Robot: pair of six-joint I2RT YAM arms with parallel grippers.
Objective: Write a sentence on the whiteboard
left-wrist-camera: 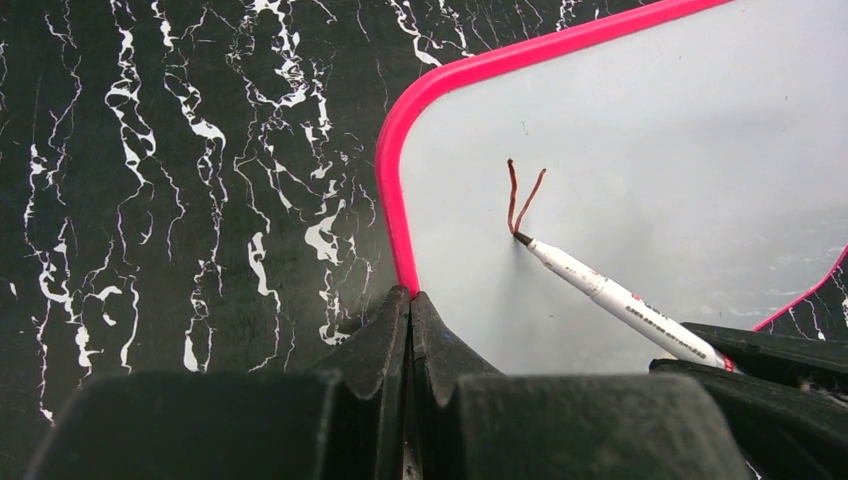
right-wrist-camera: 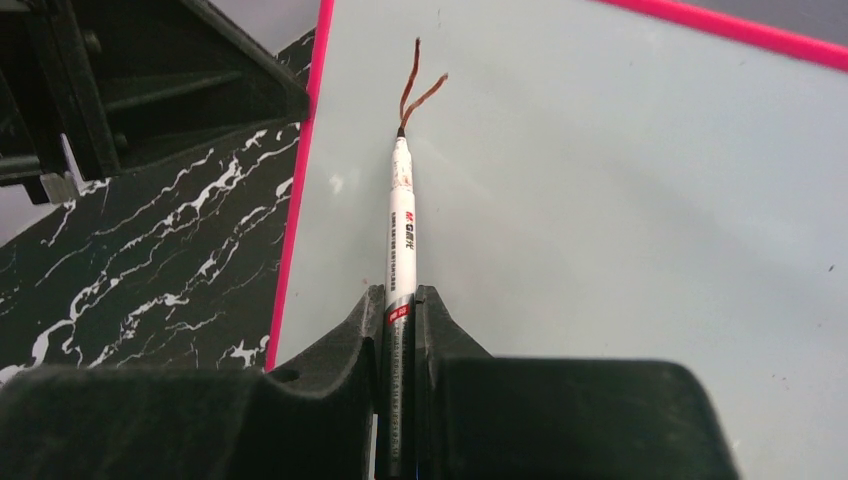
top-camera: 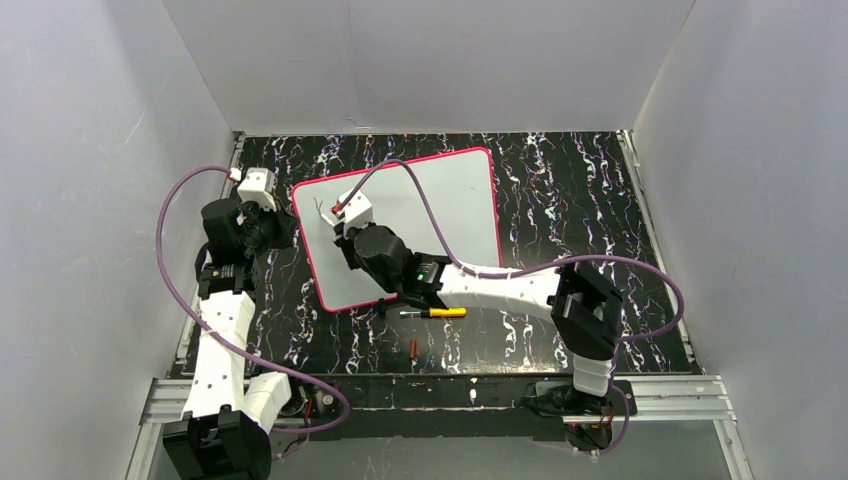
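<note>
The marker needs to come up and my left gripper needs to press on the whiteboard's far corner (top-camera: 298, 189) before I write on, because my left gripper only touches the whiteboard's side rim (left-wrist-camera: 403, 258).
The whiteboard (top-camera: 450, 200) lies tilted on the black marbled table, its pink rim (left-wrist-camera: 392, 190) showing. My right gripper (right-wrist-camera: 399, 295) is shut on a white marker (right-wrist-camera: 402, 220), and it hangs over the board's left part (top-camera: 350, 215). The marker's tip rests on the board at the foot of a small reddish-brown V-shaped stroke (right-wrist-camera: 415, 85), the only writing of the sentence in view (left-wrist-camera: 520, 195). My left gripper (left-wrist-camera: 411, 296) is shut with nothing in it. Its tips sit at the board's left rim (top-camera: 290, 228).
A yellow and black pen-like thing (top-camera: 435, 312) lies on the table just below the board's near edge. A small red cap (top-camera: 412, 348) lies nearer the arm bases. White walls close in the table on three sides.
</note>
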